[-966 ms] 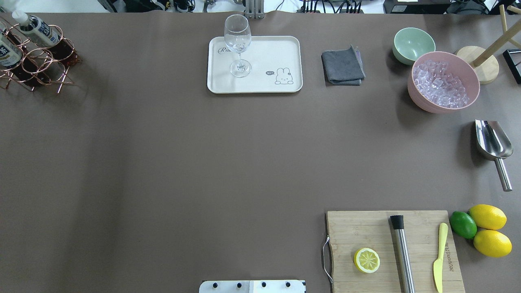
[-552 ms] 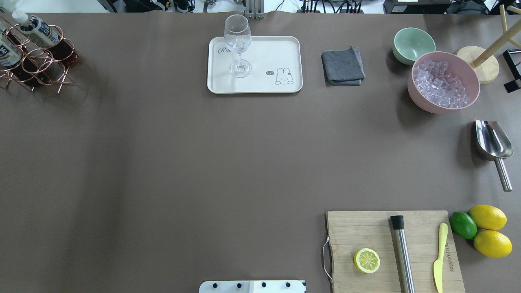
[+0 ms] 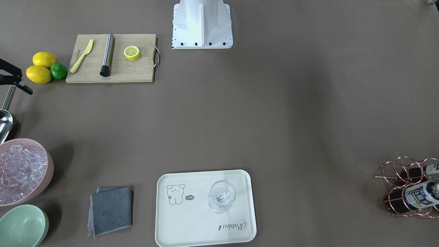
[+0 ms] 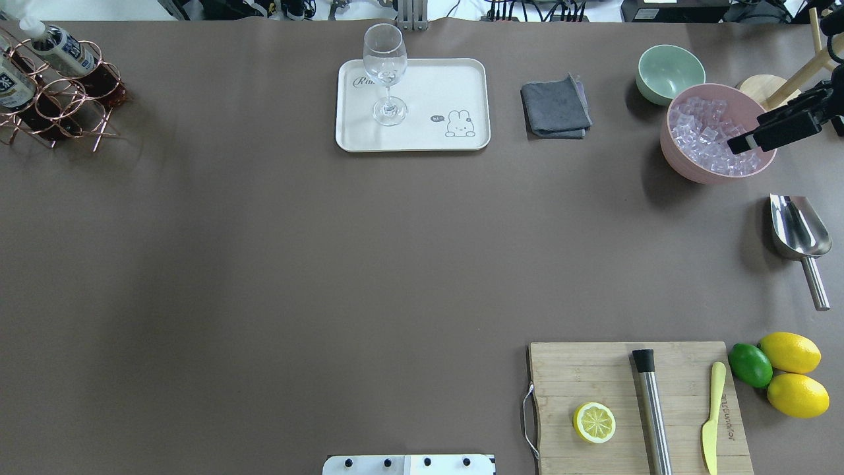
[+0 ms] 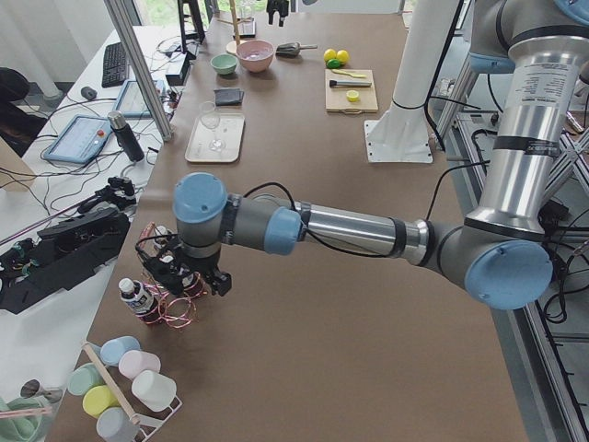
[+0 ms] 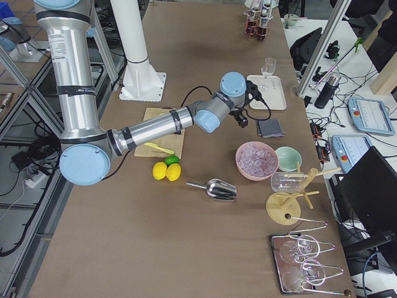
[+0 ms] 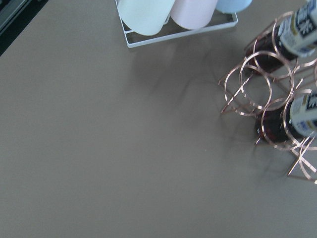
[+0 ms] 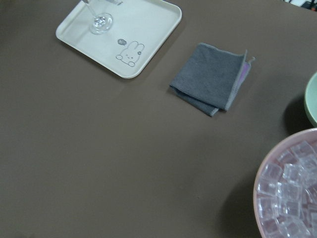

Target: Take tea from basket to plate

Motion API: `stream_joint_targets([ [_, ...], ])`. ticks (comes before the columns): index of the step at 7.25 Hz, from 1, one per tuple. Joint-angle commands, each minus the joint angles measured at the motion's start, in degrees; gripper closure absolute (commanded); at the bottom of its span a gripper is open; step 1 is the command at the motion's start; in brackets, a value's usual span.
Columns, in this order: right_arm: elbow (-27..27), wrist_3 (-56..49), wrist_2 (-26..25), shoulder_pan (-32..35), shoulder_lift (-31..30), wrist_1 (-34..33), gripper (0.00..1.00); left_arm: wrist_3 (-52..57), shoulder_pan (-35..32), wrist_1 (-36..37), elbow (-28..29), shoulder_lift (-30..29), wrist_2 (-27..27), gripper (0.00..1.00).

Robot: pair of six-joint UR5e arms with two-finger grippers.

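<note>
The basket is at the far corner, out of my right gripper's reach. My left gripper should therefore first bring the basket by its handle to the table's middle.
The basket stands at the table's far left corner, with tea bottles leaning in its rings; they also show in the left wrist view and the front view. The plate lies at the far middle and bears a stemmed glass. My left gripper hangs close by the basket; it shows only in the left side view, so I cannot tell whether it is open. My right gripper reaches in over the pink bowl; its jaws are open.
The pink bowl of ice, a green bowl and a grey cloth lie at the far right. A metal scoop, a cutting board with tools and lemons are at the near right. A cup rack stands beside the basket.
My right gripper has come in from the right edge and now reaches over the pink bowl. The basket, bottles, plate and glass have not moved.
</note>
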Motion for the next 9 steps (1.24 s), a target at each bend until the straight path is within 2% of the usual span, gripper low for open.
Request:
stream_joint_targets([
  [1, -0.2, 1.0, -0.6, -1.5, 0.4, 12.4, 0.00, -23.7, 6.1, -9.2, 11.7, -11.8, 4.5, 0.02],
  [2, -0.4, 1.0, -0.8, -1.5, 1.0, 14.9, 0.00, -35.0, 8.2, -13.5, 12.7, -13.1, 6.7, 0.02],
  [3, -1.3, 1.0, -1.2, -1.6, 1.0, 18.5, 0.00, -38.5, 8.4, -13.2, 12.9, -14.8, 6.7, 0.02],
  [6, -13.5, 1.0, -3.7, -2.7, 2.3, 40.2, 0.00, -41.6, 8.6, -13.6, 13.0, -15.5, 6.7, 0.02],
  [7, -14.2, 1.4, -6.1, -4.4, 3.4, 43.8, 0.00, -41.5, 8.6, -13.7, 13.2, -15.4, 6.8, 0.02],
  [8, -14.3, 8.9, -7.8, -7.0, 4.7, 48.3, 0.00, -41.4, 8.7, -14.1, 14.1, -15.4, 9.1, 0.03],
  [9, -14.3, 20.1, -12.0, -11.1, 5.1, 55.3, 0.00, -41.1, 9.9, -15.1, 14.2, -14.6, 11.8, 0.06],
])
